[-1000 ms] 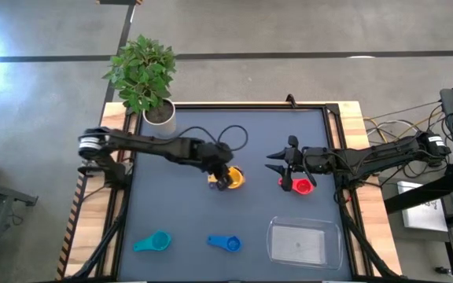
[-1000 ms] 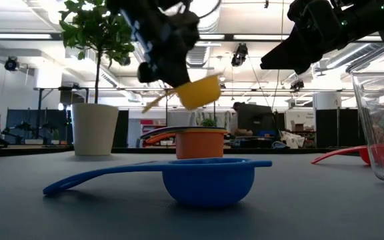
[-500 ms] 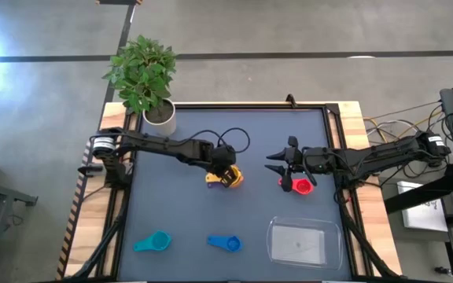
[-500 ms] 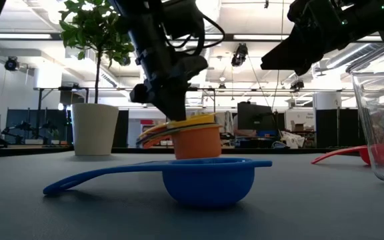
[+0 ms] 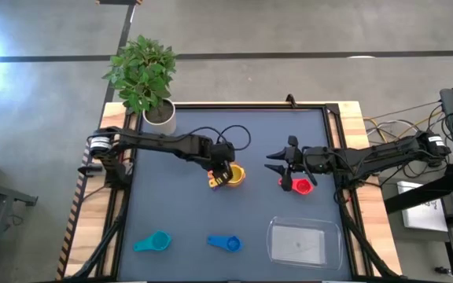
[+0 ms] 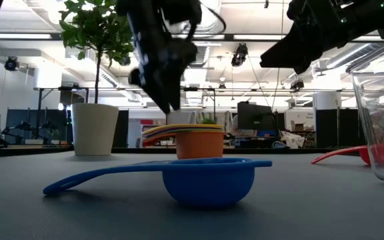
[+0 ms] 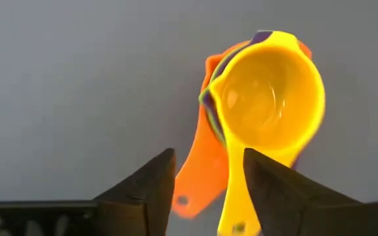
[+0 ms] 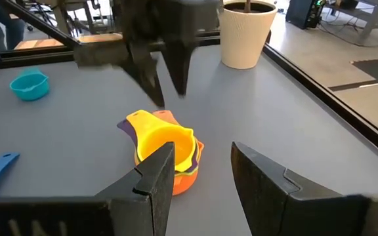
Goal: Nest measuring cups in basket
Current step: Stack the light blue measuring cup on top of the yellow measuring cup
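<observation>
My left gripper should carry on going to the teal handle [image 5: 141, 246] and close there, because the yellow cup sits nested in the stack [image 5: 237, 173] and the teal cup lies free.
A stack of nested measuring cups [image 5: 231, 175] stands on the mat at mid-table, with the yellow cup [image 7: 268, 98] on top inside an orange one [image 6: 199, 143]; a purple rim shows between them. My left gripper [image 5: 220, 163] hangs open just above the stack [image 6: 169, 100], its fingers either side of the handles in the left wrist view [image 7: 209, 190]. My right gripper [image 5: 277, 165] is open and raised beside the red cup [image 5: 300, 185]. The teal cup [image 5: 152, 241] and blue cup [image 5: 225, 243] rest on their bowls near the front edge. The clear basket [image 5: 303, 241] sits front right.
A white pot with a leafy plant [image 5: 160, 114] stands at the far left corner. A black cable loops in the air from my left arm. Open mat lies between the stack and the front cups. Wooden table edges frame both sides.
My left gripper brought the tilted yellow cup down onto the orange stack, let go of it and rose a little. The yellow cup now sits level, nested on top. The right arm kept still.
</observation>
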`<state>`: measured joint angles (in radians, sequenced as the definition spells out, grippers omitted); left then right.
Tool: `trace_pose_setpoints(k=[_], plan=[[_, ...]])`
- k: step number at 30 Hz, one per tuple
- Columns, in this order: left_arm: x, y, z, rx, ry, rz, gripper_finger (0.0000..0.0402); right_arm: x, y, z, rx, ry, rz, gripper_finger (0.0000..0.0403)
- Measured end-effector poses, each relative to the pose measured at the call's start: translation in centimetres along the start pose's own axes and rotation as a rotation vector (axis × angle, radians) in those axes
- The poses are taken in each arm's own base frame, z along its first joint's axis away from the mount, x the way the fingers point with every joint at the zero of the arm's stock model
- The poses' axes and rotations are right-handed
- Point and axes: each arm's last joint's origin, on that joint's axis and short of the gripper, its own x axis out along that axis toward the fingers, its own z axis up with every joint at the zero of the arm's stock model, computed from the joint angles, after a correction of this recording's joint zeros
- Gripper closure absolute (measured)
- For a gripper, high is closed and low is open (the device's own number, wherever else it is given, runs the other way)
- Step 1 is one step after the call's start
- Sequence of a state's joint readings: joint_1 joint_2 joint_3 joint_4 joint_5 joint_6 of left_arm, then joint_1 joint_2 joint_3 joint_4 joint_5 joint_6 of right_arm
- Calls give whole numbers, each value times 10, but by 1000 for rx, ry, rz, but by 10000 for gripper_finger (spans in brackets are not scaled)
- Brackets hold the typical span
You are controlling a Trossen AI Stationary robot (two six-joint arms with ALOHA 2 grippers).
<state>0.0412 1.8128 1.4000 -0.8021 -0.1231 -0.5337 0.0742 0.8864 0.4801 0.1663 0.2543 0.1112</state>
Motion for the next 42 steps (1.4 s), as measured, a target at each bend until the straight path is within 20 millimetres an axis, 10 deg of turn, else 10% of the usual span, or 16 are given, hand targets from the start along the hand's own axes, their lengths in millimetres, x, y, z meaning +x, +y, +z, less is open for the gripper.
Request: trace_pose_setpoints(k=[7, 21, 31, 42], plan=[[-48, -36, -25, 152, -23, 121, 227, 0, 0, -2, -13, 25, -3, 264], [-69, -89, -174, 246, 279, 52, 257, 0, 0, -1, -13, 20, -3, 264], [-78, -60, -248, -10, 224, -165, 267, 0, 0, 4, -10, 8, -1, 264], [-52, -35, -286, -113, 361, -203, 268, 0, 0, 4, -19, 6, -9, 264]])
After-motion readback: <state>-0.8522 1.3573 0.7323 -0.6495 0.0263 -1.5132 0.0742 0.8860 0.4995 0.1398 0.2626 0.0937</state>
